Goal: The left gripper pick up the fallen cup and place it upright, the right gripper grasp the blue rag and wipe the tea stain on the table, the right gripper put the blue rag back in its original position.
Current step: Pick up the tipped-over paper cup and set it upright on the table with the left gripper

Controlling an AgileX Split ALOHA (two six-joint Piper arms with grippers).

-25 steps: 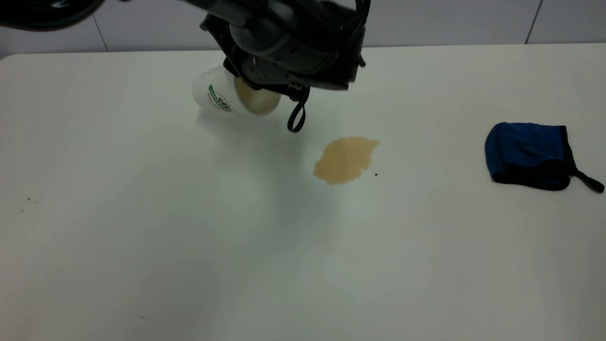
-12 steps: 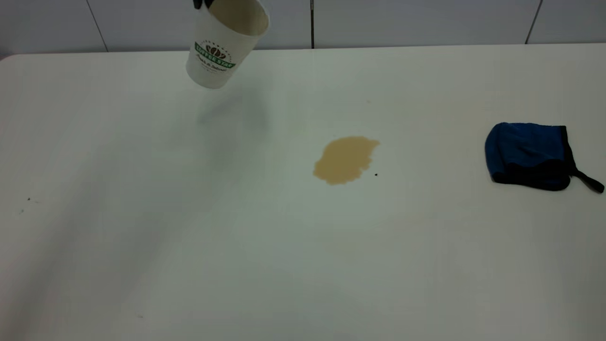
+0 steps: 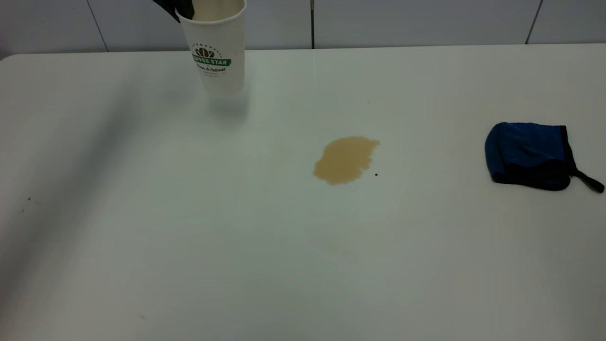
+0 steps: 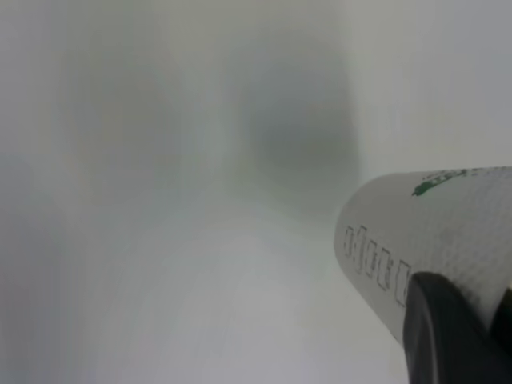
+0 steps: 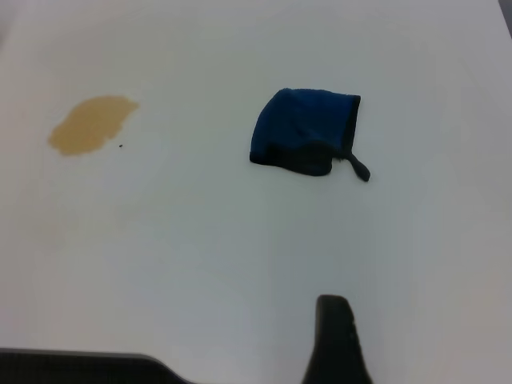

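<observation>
My left gripper should keep bringing the white cup (image 3: 220, 61) down until the cup's base stands flat. The cup is hanging upright over clear table (image 3: 237, 130) next to the tea stain.
The white cup (image 3: 218, 52) with the green and black logo stands upright at the far left-centre of the table (image 3: 189, 237), its base at or just above the surface. My left gripper (image 3: 180, 6) is shut on its rim at the top edge of the exterior view. In the left wrist view a black finger (image 4: 448, 336) presses on the cup's wall (image 4: 440, 232). The tea stain (image 3: 345, 159) lies at the table's middle. The blue rag (image 3: 528, 155) lies at the right. My right gripper (image 5: 336, 340) hangs above the table, well short of the rag (image 5: 304, 140) and the stain (image 5: 92, 124).
A tiny black speck (image 3: 376, 174) lies just right of the stain. A grey tiled wall (image 3: 402, 21) runs behind the table's far edge. A few small dark specks (image 3: 28, 199) lie near the left edge.
The left gripper has lifted the fallen cup off the table and turned it upright at the far left-centre. The arm has moved up out of the exterior view. Rag and stain are unmoved.
</observation>
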